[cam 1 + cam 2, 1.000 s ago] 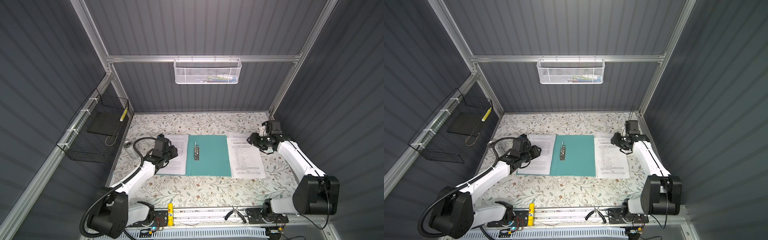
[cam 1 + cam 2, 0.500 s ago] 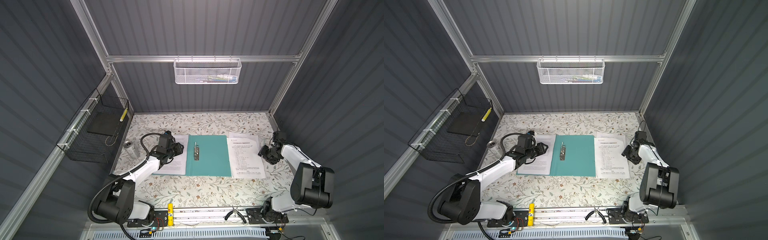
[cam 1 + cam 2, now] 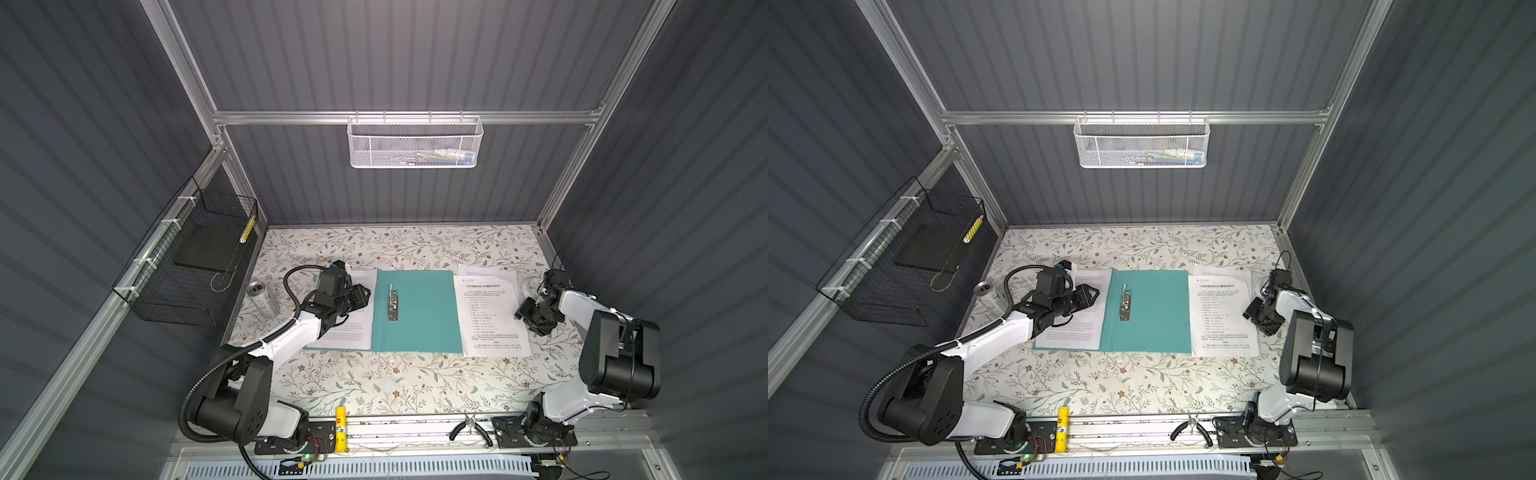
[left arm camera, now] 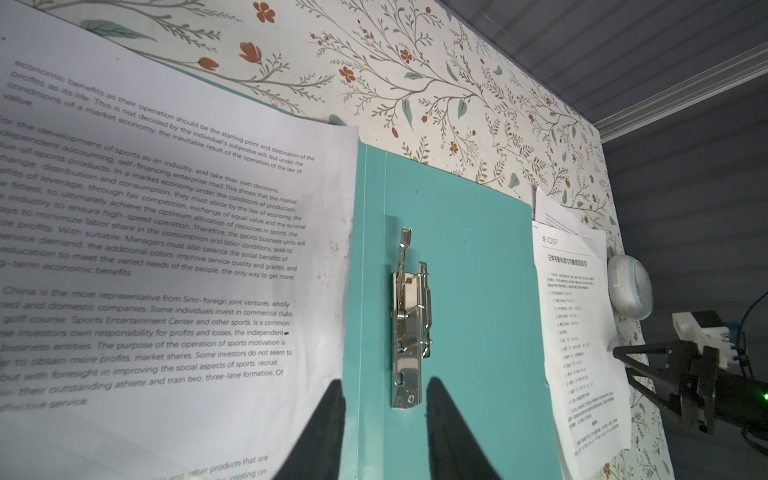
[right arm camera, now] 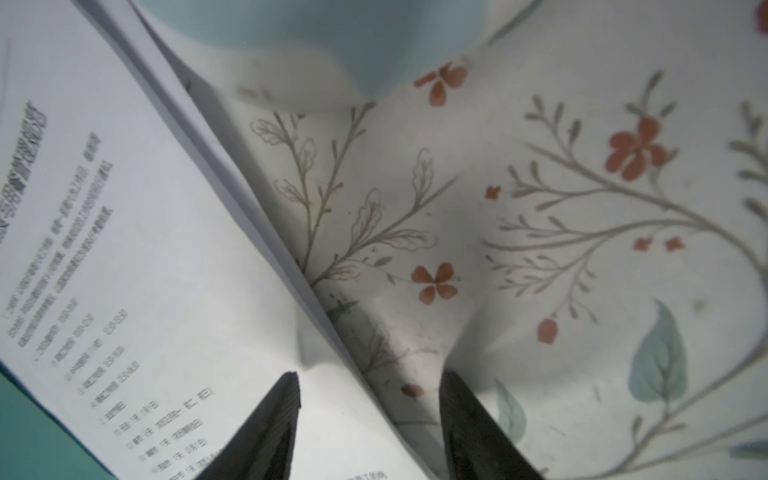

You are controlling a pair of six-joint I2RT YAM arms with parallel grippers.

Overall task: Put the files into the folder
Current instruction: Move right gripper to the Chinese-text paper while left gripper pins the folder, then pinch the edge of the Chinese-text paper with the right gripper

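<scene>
The top file's edge [image 5: 340, 348] rests tight against the file below, so my right gripper should push it toward the folder [image 3: 432, 312] until it arches up and then pinch it.
The teal folder [image 3: 415, 316] [image 3: 1154, 316] lies open and flat mid-table, its silver clip [image 3: 392, 303] [image 4: 409, 324] near the spine. One white text sheet [image 3: 353, 328] [image 4: 166, 249] covers its left flap. More files [image 3: 490, 316] [image 3: 1223, 316] [image 5: 145, 270], the top one with a heading and logo, lie stacked just right of the folder. My left gripper [image 3: 365, 295] [image 4: 384, 384] hovers open over the left sheet's edge, pointing at the clip, holding nothing. My right gripper [image 3: 524, 313] [image 5: 370, 376] is open, astride the stack's slightly lifted right edge.
A silver can [image 3: 262, 297] stands left of the folder. A white-and-blue oval object [image 3: 530, 284] sits by the files' far right corner. A black wire basket [image 3: 195, 266] hangs on the left wall and a white mesh basket [image 3: 413, 143] on the back wall. A glue stick [image 3: 340, 428] and pliers [image 3: 469, 428] lie on the front rail.
My left gripper has slid right across the left sheet toward the folder's spine. My right gripper has come from the files' far right corner down along their right edge.
</scene>
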